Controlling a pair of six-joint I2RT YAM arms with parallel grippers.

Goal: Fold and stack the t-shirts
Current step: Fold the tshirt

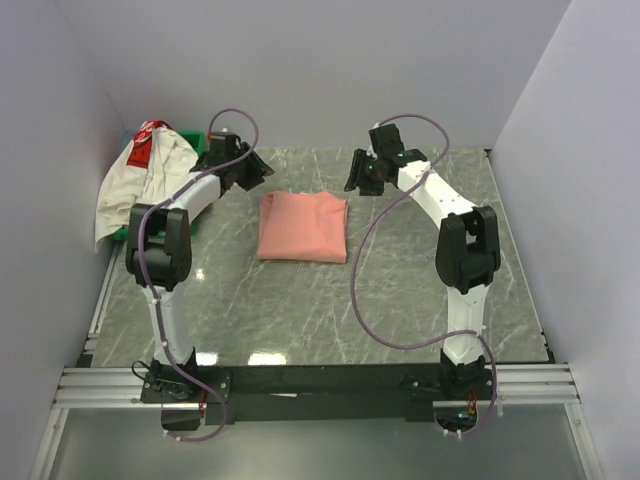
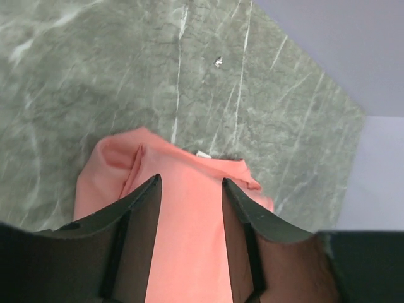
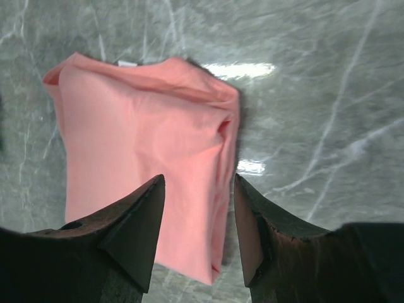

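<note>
The salmon-pink t-shirt's far edge [image 1: 303,195] is wavy and uneven, so my grippers should first pull its far corners [image 1: 268,200] straight, and then my left gripper should smooth the cloth.
A salmon-pink t-shirt [image 1: 302,227] lies folded into a rectangle on the marble table, flat and free of both grippers. My left gripper [image 1: 256,170] hovers just off its far left corner with the fingers apart; in the left wrist view the left gripper [image 2: 190,180] is open, and the pink cloth [image 2: 189,214] lies below the gap. My right gripper [image 1: 357,172] hangs off the far right corner, open too. The right wrist view has the right gripper [image 3: 199,178] above the shirt's folded edge [image 3: 145,132]. A white t-shirt with a red patch [image 1: 148,172] lies crumpled at the far left.
The white shirt is heaped over a green tray [image 1: 196,143] against the left wall. Grey walls close in the table on the left, back and right. The marble surface [image 1: 300,310] stretches from the folded shirt to the arm bases.
</note>
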